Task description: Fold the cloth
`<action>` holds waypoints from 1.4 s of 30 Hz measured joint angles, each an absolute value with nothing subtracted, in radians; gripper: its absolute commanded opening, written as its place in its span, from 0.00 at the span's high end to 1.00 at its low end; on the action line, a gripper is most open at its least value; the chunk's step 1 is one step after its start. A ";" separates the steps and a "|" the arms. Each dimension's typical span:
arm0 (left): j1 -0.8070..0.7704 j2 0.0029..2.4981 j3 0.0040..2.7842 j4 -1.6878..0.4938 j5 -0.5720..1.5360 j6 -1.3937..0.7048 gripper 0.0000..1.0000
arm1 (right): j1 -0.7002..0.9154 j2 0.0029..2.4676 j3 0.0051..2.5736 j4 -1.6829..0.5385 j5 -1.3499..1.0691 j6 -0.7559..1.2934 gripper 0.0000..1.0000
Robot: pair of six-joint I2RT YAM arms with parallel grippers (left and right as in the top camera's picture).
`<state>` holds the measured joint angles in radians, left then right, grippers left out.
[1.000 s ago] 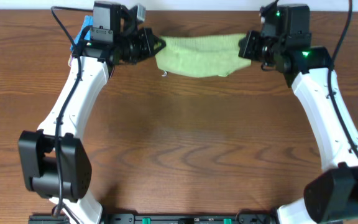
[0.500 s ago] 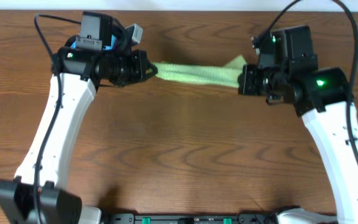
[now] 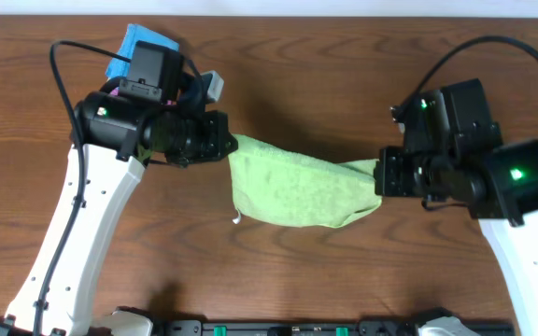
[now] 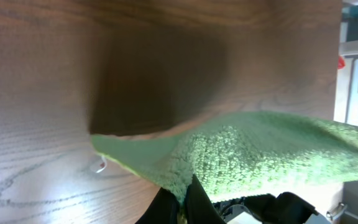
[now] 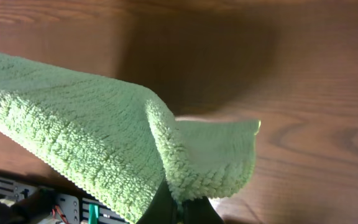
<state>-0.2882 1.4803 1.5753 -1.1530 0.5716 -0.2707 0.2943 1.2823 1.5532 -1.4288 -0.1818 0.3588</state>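
Note:
The lime-green cloth point(image 3: 299, 191) sags from the robot's left gripper to its right gripper, so the robot should move both grippers outward, away from its base, and lay the cloth flat before folding it.
The lime-green terry cloth point(image 3: 292, 191) hangs stretched between my two grippers above the middle of the table, sagging toward the front edge. My left gripper point(image 3: 228, 142) is shut on its left corner, and the left wrist view shows the black fingers pinching the cloth point(image 4: 260, 155) at the gripper point(image 4: 184, 200). My right gripper point(image 3: 378, 175) is shut on the right corner; in the right wrist view the cloth point(image 5: 98, 134) folds over the pinching gripper point(image 5: 179, 208). A small white tag point(image 3: 236, 220) dangles at the cloth's lower left edge.
A bright blue cloth point(image 3: 136, 45) lies at the back left, partly under the left arm. The brown wooden table point(image 3: 278, 271) runs under everything. Black rails line the front edge point(image 3: 278, 329).
Both grippers have carried the cloth from the back of the table toward the front. It went from spread, to a tight stretched band, to a slack hanging sheet.

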 measured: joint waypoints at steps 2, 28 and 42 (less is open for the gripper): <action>-0.302 1.473 1.575 -1.156 0.555 -0.286 0.94 | 0.294 1.275 1.553 -1.431 -0.166 0.364 0.99; -0.329 1.515 1.575 -1.001 0.377 -0.366 0.94 | 0.294 1.371 1.501 -1.216 -0.024 0.386 0.99; -0.329 1.644 1.575 -0.795 0.287 -0.366 0.94 | 0.294 1.552 1.498 -0.958 0.065 0.386 0.99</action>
